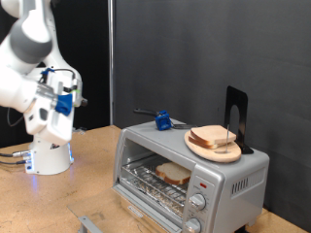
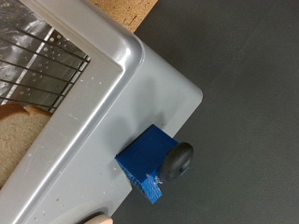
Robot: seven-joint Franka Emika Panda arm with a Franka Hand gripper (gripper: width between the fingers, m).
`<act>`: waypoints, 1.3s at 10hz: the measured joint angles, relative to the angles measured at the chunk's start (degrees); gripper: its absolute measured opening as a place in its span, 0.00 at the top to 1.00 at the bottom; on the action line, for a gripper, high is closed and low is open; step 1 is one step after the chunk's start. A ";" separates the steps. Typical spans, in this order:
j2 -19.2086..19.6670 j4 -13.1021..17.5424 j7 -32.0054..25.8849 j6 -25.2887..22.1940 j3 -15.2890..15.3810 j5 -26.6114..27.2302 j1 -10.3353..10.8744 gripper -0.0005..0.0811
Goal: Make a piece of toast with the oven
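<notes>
Next, my gripper moves down in front of the oven and lifts the door by its handle [image 1: 87,225], because the oven's door [image 1: 119,210] is folded down below my high gripper.
The silver-grey oven [image 1: 233,180] stands at the exterior view's right on the wooden table. Its glass door looks folded down, and a slice of toast [image 1: 173,175] lies on the wire rack inside. More bread [image 1: 216,138] lies on a round wooden plate [image 1: 199,148] on the oven's top. My gripper [image 1: 70,97] hangs in the air at the exterior view's left, well away from the oven, with nothing seen in it. The wrist view shows the oven's top [image 2: 93,121] and the rack [image 2: 37,56], but no fingers.
A blue block with a black handle [image 1: 163,120] sits on the oven's top at its rear corner; it also shows in the wrist view [image 2: 145,173]. A black stand [image 1: 236,116] rises behind the plate. Two knobs [image 1: 200,201] and a red light [image 1: 202,183] are on the oven's front.
</notes>
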 joint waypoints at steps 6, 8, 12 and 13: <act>4.55 4.75 16.48 -12.12 -2.32 -1.77 -1.35 0.00; 7.87 6.87 16.91 -11.86 -5.15 -1.68 -3.32 0.00; 16.58 12.86 16.83 -11.74 -8.81 2.07 -5.36 0.00; 19.24 14.99 16.70 -13.62 -9.00 1.72 -5.37 0.00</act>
